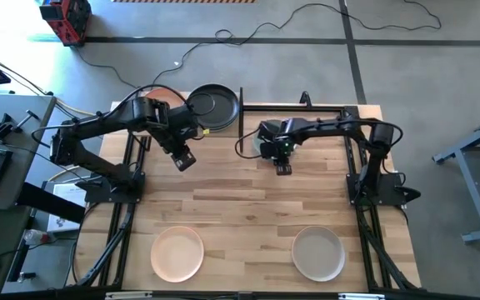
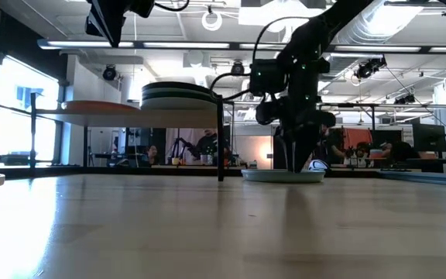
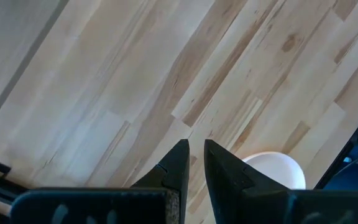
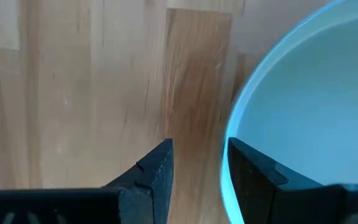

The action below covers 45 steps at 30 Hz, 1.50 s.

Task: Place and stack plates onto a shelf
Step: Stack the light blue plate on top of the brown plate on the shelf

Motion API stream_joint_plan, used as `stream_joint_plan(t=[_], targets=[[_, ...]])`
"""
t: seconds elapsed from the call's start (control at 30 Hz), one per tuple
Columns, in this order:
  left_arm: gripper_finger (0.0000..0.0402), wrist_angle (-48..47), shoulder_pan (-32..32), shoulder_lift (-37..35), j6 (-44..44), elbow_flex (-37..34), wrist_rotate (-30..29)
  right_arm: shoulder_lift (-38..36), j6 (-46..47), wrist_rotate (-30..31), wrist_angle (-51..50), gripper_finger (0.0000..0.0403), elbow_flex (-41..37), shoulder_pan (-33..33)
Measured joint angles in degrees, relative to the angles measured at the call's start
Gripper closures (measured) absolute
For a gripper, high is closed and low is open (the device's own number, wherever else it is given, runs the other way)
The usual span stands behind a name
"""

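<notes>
The right gripper's fingers are on both sides of only the plate's near rim (image 4: 226, 146), so the pale blue-grey plate (image 4: 316, 112) will tip and its far side will dip when the robot lifts it.
My right gripper (image 2: 296, 164) is low over the table's far middle, open, with its fingers astride the rim of a pale blue-grey plate (image 4: 303, 93) that lies flat on the tabletop (image 2: 283, 176). My left gripper (image 1: 183, 160) hangs high above the table beside the shelf, nearly shut and empty (image 3: 194, 152). The shelf (image 2: 130, 116) stands at the far left on thin black legs. It carries a stack of plates with a black one on top (image 1: 213, 104) and a peach plate (image 2: 91, 106) beside the stack. A peach-pink plate (image 1: 177, 252) and a beige plate (image 1: 318, 253) lie near the table's near edge. My right gripper comes down on the pale blue-grey plate from above, one finger (image 4: 253, 177) over the plate's inside and one (image 4: 157, 171) outside its rim (image 4: 229, 146). The plate lies flat on the table. I cannot tell whether either finger touches the rim.
A black shelf leg (image 2: 221, 147) stands just left of the blue plate. Bare planked tabletop (image 1: 240, 208) stretches across the middle, between the arms and the two near plates. Black frame rails run along both table sides. A pale plate (image 3: 272, 168) shows below the left gripper.
</notes>
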Motion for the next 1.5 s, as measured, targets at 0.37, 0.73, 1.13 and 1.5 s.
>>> stream_joint_plan(t=[0.37,0.73,1.13,1.5], targets=[[0.0365,0.0,0.0,0.0,1.0,0.0,-0.5,0.0,0.2,5.7,3.9,0.0273,-2.6,-0.1],[0.0364,0.0,0.0,0.0,1.1,0.0,-0.6,0.0,0.5,2.7,8.1,0.0304,-4.2,-0.3],[0.0365,0.0,0.0,0.0,1.2,0.0,-2.3,-0.3,4.3,4.7,10.1,0.0329,-6.5,-0.1],[0.0365,-0.1,0.0,0.0,1.5,0.0,-3.5,0.1,6.4,6.3,5.8,0.0396,-2.6,0.5]])
